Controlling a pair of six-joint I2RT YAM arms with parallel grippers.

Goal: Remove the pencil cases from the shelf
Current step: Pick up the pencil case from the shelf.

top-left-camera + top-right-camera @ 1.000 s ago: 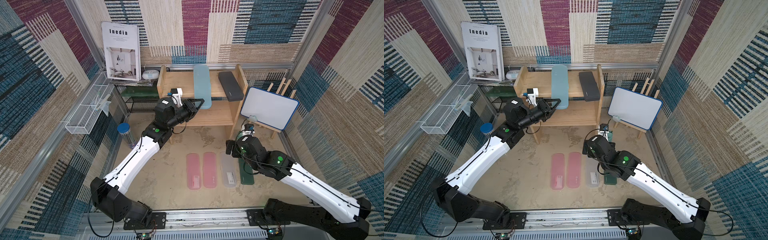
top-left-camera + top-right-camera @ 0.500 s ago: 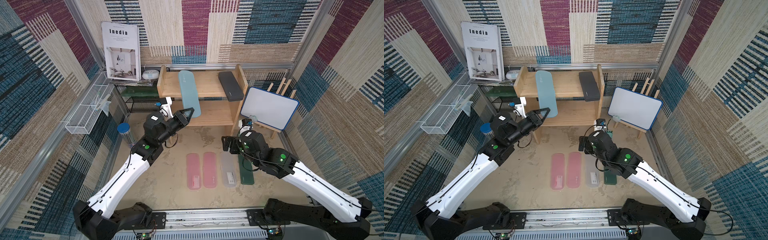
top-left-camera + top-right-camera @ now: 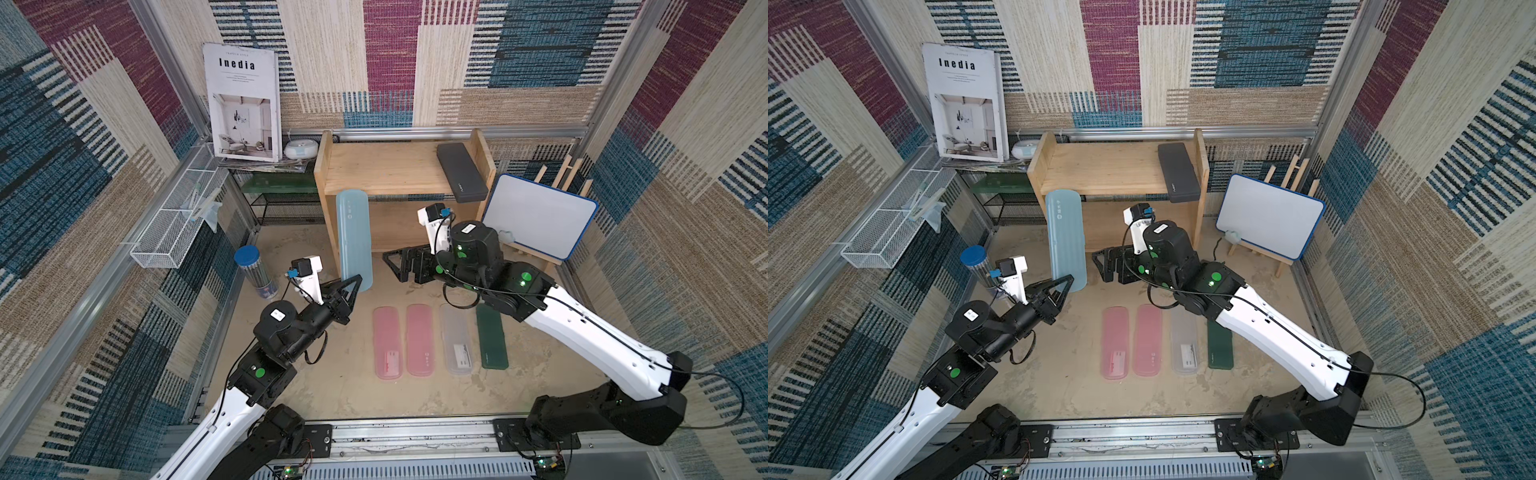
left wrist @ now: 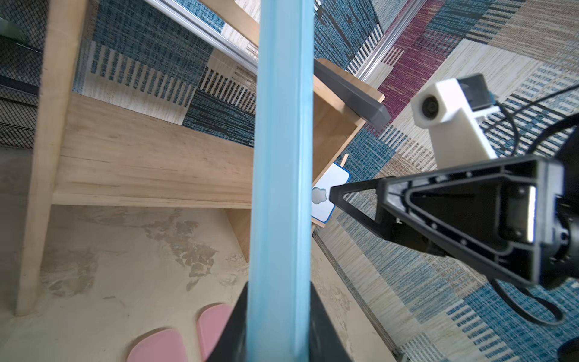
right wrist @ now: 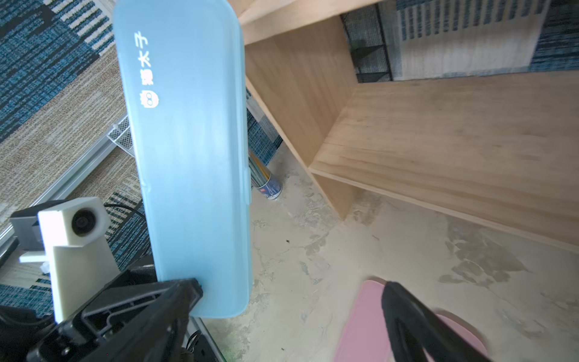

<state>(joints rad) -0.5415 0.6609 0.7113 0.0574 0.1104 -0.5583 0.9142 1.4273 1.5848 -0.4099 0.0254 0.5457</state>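
The light blue pencil case is held upright by its lower end (image 3: 365,281) in my left gripper, so my right gripper should grab its middle (image 3: 355,241) and lay the pencil case down flat.
My left gripper (image 3: 354,283) (image 3: 1068,279) (image 4: 279,316) is shut on the lower end of the light blue pencil case (image 3: 353,239) (image 3: 1065,241) (image 4: 282,150) (image 5: 188,156). It holds the case on end in front of the left part of the wooden shelf (image 3: 386,166) (image 3: 1104,166) (image 5: 438,141). A black pencil case (image 3: 461,172) (image 3: 1177,172) (image 4: 351,94) lies on the top tier at the right. On the floor lie two pink cases (image 3: 387,343) (image 3: 420,340), a frosted clear case (image 3: 456,338) and a dark green case (image 3: 491,336). My right gripper (image 3: 399,266) (image 3: 1106,266) (image 5: 288,313) is open and empty, raised in front of the shelf, pointing at the blue case.
A blue-capped cylinder of pencils (image 3: 253,272) stands left of my left gripper. A white wire basket (image 3: 178,224) hangs on the left wall. A black mesh rack (image 3: 286,203) and a book (image 3: 243,102) stand left of the shelf. A whiteboard on an easel (image 3: 540,220) stands right of it.
My left arm has drawn back from the shelf, bringing the light blue case off the top tier and down in front. My right gripper has moved left along the shelf front.
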